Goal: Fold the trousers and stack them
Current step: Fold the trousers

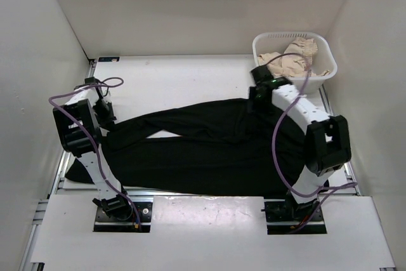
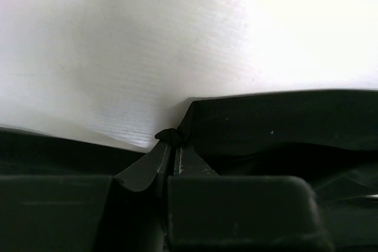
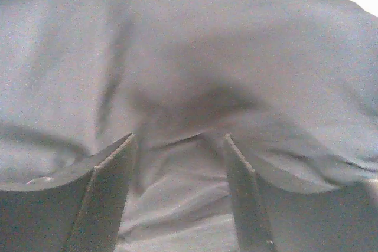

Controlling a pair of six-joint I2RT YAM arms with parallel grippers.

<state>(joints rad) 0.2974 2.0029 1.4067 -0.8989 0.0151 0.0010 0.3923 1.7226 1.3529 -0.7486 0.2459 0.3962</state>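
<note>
My left gripper is holding the end of the trouser leg, and the trousers' back edge (image 1: 222, 102) bulges toward the basket. I should therefore pinch the trousers' waist side (image 1: 255, 116) with my right gripper and stretch it.
The black trousers (image 1: 209, 144) lie spread across the table, legs reaching left. My left gripper (image 1: 108, 117) is at the left leg end. In the left wrist view it (image 2: 174, 146) is shut, pinching a small tuft at a corner of the trousers' edge (image 2: 271, 122) above the white table. My right gripper (image 1: 257, 96) is low over the upper right part of the trousers. In the right wrist view it (image 3: 180, 140) is open, with its jaws down on the fabric (image 3: 189, 57) and a low fold between them; the cloth looks washed-out grey there.
A white basket (image 1: 327, 55) holding a beige cloth (image 1: 292, 60) stands at the back right, just behind my right gripper. White walls enclose the table on the left, back and right. The trousers' left edge hangs near the table's left side.
</note>
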